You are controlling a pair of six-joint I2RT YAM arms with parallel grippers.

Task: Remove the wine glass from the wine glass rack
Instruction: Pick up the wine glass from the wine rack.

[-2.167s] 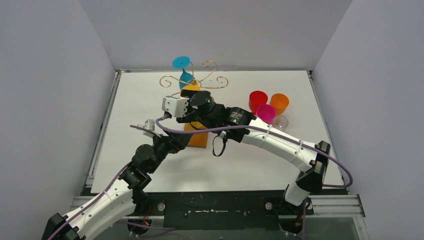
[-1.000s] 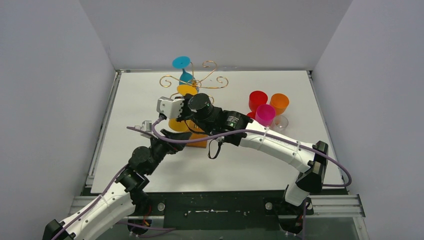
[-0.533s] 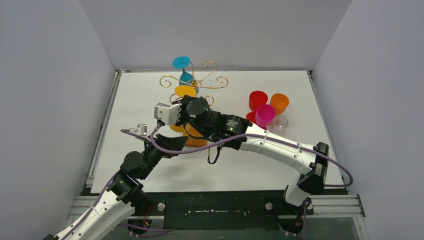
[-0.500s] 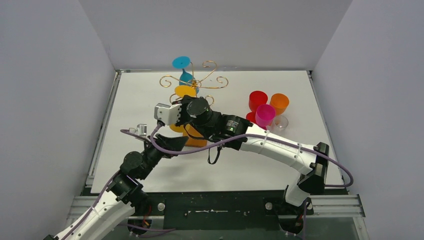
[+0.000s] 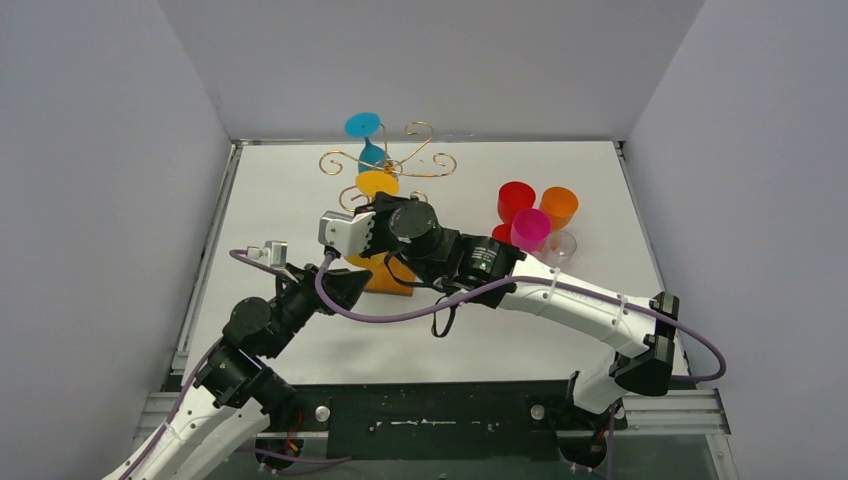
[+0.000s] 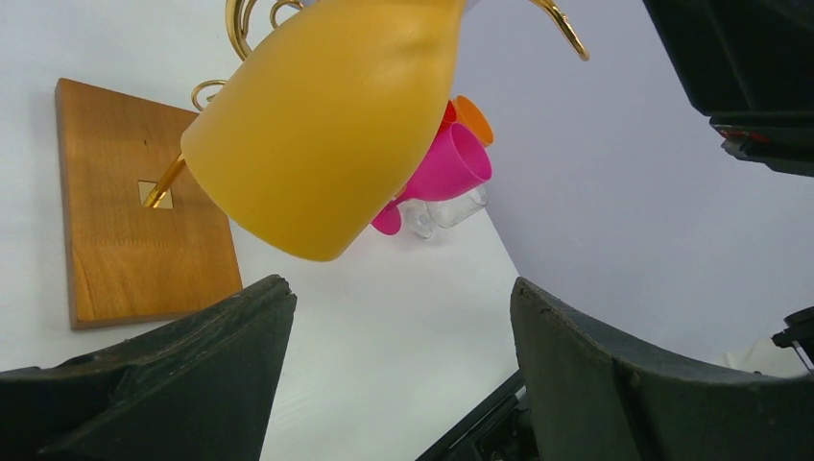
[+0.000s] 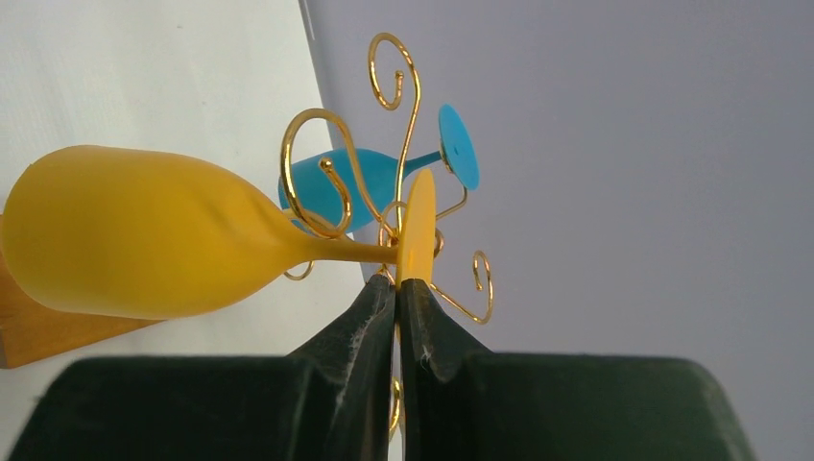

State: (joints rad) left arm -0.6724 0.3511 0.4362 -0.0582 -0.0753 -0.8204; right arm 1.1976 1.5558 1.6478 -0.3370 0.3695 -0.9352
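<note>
My left gripper is to take the stem (image 7: 351, 251) of the yellow wine glass, but my right gripper should first pull the glass clear because its stem lies among the gold scroll arms (image 7: 361, 181).
A yellow wine glass (image 7: 144, 245) hangs upside down among the gold scroll arms of the wine glass rack (image 7: 317, 144). My right gripper (image 7: 398, 288) is shut on the edge of its round foot (image 7: 417, 226). In the top view the foot (image 5: 377, 183) shows just beyond the right gripper (image 5: 385, 203). A blue wine glass (image 5: 370, 150) hangs on the far side of the rack (image 5: 425, 160). My left gripper (image 6: 398, 317) is open and empty, just below the yellow bowl (image 6: 326, 125) and beside the wooden base (image 6: 144, 230). It also shows in the top view (image 5: 340, 290).
Red (image 5: 516, 200), orange (image 5: 559, 205), pink (image 5: 530, 228) and clear (image 5: 562, 245) cups stand together at the right of the white table. Grey walls close in the left, back and right sides.
My left arm has risen, staying beside the rack. My right gripper has risen slightly and closed on the yellow foot.
</note>
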